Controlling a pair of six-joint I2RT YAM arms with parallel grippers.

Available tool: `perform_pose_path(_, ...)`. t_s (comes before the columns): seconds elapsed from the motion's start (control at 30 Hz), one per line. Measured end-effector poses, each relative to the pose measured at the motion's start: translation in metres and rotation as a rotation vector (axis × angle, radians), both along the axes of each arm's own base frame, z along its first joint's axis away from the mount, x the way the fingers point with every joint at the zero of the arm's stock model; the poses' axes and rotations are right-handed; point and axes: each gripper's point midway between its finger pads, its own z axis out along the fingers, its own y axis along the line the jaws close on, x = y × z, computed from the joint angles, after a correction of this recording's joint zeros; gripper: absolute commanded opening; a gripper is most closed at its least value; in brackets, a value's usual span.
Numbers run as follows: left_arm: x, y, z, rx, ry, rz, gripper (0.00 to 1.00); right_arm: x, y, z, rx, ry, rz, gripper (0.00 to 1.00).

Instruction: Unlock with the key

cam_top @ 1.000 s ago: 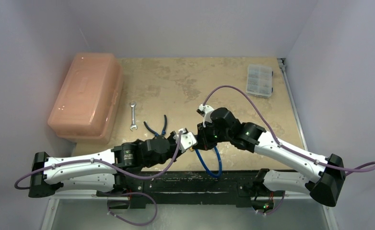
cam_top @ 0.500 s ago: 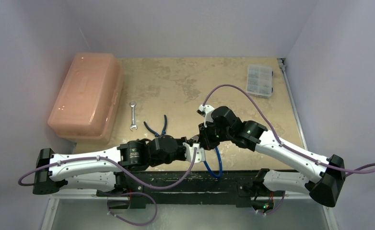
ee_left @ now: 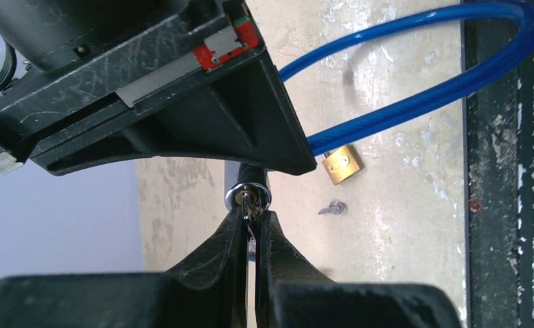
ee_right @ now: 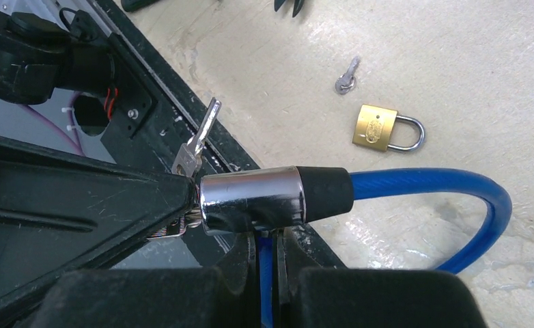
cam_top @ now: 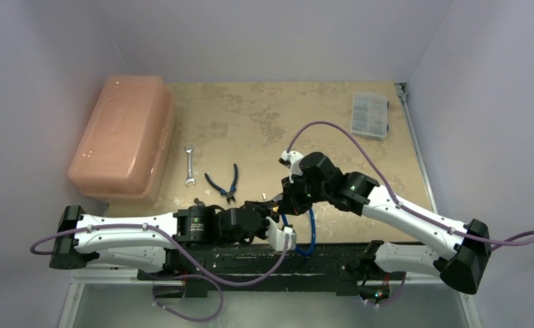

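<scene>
The key in the keyhole (ee_left: 246,200) is the only thing my left gripper is on, so my left gripper should go to the chrome cylinder (ee_right: 254,197) before my right gripper pulls out the blue cable.
My right gripper (ee_right: 269,236) (cam_top: 288,203) is shut on the blue cable (ee_right: 428,184) of a cable lock, just under its chrome cylinder (ee_right: 250,198), and holds it above the table. My left gripper (ee_left: 250,217) (cam_top: 270,209) is shut on the silvery key (ee_left: 251,206), whose blade is in the keyhole at the cylinder's end (ee_left: 248,195). A second key (ee_right: 197,140) on the same ring sticks up beside the cylinder. A small brass padlock (ee_right: 377,128) (ee_left: 341,164) and another tiny key (ee_right: 346,76) (ee_left: 332,208) lie on the table below.
Blue-handled pliers (cam_top: 227,181) and a silver wrench (cam_top: 189,165) lie left of the grippers. A pink lidded box (cam_top: 122,137) stands at the far left and a clear parts organizer (cam_top: 370,115) at the back right. The black base rail (cam_top: 332,256) runs along the near edge.
My left gripper has stayed nearly in place, but it has turned with the key at the cylinder's end. The right arm has barely moved.
</scene>
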Motion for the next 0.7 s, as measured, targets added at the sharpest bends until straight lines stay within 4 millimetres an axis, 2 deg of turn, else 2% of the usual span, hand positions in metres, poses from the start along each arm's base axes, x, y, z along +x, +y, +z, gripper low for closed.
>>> perform_pose_path(0.3, -0.001, 0.007, 0.000, 0.084, -0.082, -0.030, 0.00, 0.001, 0.002, 0.001, -0.004, -0.010, 0.021, 0.00)
perform_pose_path(0.37, -0.001, 0.007, 0.000, 0.086, -0.085, -0.029, 0.04, 0.001, 0.002, 0.001, -0.004, -0.011, 0.024, 0.00)
perform_pose_path(0.53, -0.002, 0.009, 0.001, 0.093, -0.094, -0.021, 0.22, -0.001, 0.003, 0.002, 0.000, -0.007, 0.031, 0.00)
perform_pose_path(0.6, -0.001, 0.013, -0.001, 0.109, -0.095, -0.011, 0.45, -0.001, 0.003, 0.002, 0.000, -0.006, 0.032, 0.00)
perform_pose_path(0.63, 0.000, 0.016, -0.003, 0.121, -0.097, -0.008, 0.66, -0.001, 0.002, 0.001, -0.002, -0.004, 0.032, 0.00)
perform_pose_path(0.67, 0.000, 0.020, -0.005, 0.132, -0.098, -0.003, 0.77, -0.001, 0.002, 0.001, -0.005, -0.002, 0.032, 0.00)
perform_pose_path(0.7, 0.000, 0.023, -0.006, 0.142, -0.100, -0.001, 0.83, -0.002, 0.002, 0.000, -0.007, 0.000, 0.031, 0.00)
